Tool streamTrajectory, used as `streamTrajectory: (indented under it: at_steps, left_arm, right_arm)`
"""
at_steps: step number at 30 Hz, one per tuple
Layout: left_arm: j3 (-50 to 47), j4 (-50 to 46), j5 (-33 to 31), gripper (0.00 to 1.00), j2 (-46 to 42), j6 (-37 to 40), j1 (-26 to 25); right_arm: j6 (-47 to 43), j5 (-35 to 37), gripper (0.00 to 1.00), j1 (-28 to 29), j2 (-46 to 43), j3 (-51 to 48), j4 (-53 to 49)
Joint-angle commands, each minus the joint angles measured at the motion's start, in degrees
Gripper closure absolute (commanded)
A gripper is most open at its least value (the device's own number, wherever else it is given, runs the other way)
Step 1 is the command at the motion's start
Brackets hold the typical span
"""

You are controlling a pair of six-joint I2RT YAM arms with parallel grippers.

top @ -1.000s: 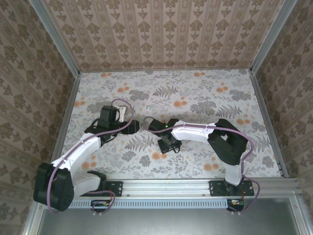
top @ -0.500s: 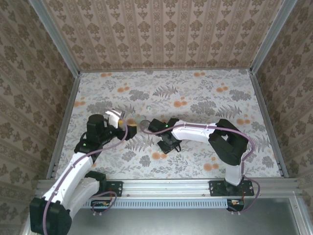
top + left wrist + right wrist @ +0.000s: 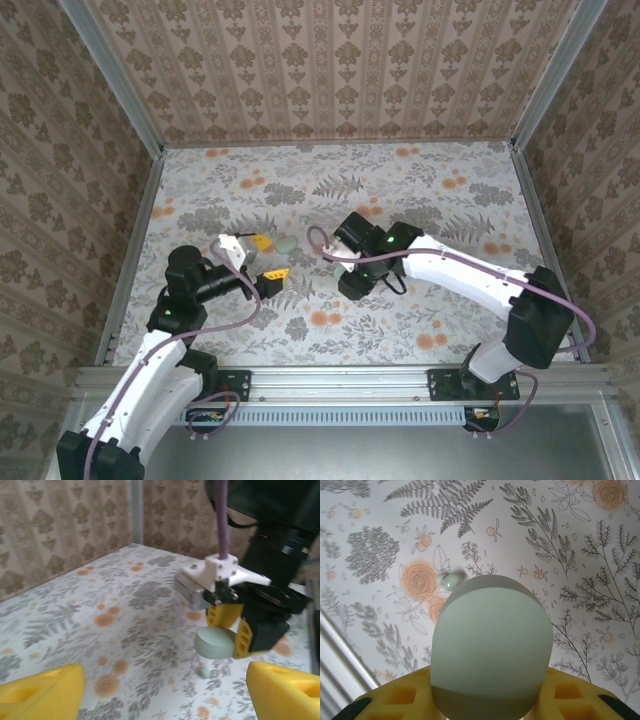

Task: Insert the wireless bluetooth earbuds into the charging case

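The charging case's loose end (image 3: 209,644) is sticking out toward my open left gripper (image 3: 270,258). I keep holding the case with my right gripper until my left gripper closes on it.
A pale green oval charging case (image 3: 492,645) is clamped between the yellow fingers (image 3: 395,697) of my right gripper (image 3: 492,700), which is shut on it. The case hangs a little above the floral table and no opening shows on it. One small pale green earbud (image 3: 451,581) lies on the table just beyond it. From the left wrist, the case (image 3: 215,644) sits in the right gripper's fingers with the earbud (image 3: 204,671) on the table below it. My left gripper (image 3: 165,680) is open and empty, a short way left of the case (image 3: 288,242).
The floral tabletop (image 3: 420,190) is fenced by patterned walls and metal corner posts (image 3: 110,70). The right arm (image 3: 470,275) stretches across the middle right. The left arm (image 3: 180,300) lies along the near left.
My left gripper has risen and turned to face the case and the right gripper. The right arm has swung its elbow out to the right and keeps the case.
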Motion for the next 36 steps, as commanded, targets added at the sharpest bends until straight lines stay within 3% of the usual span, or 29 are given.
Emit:
streamTrajectory:
  at_steps: [1, 4, 11, 19, 36]
  left_arm:
    - [5.82, -3.94, 8.58, 0.16, 2.45, 5.41, -1.36]
    - [10.35, -10.4, 11.66, 0.16, 6.49, 9.63, -3.54]
    - [15.77, -12.78, 14.1, 0.2, 15.66, 12.89, -10.26]
    - [16.11, -8.49, 14.67, 0.22, 21.55, 11.59, -14.39]
    - [21.19, -7.91, 19.27, 0.33, 31.69, 10.74, -16.57]
  right_arm:
    - [-7.16, -3.97, 0.83, -0.16, -2.49, 2.3, -6.21]
    - [-10.08, -4.42, 0.83, -0.19, -2.64, 5.33, -9.92]
    - [-13.81, -8.92, 0.8, -0.16, -2.35, 11.18, -13.22]
    - [-15.45, -15.76, 0.8, -0.03, -5.51, 9.16, -8.55]
    - [-17.35, -16.72, 0.8, 0.24, -6.23, 8.78, -7.06]
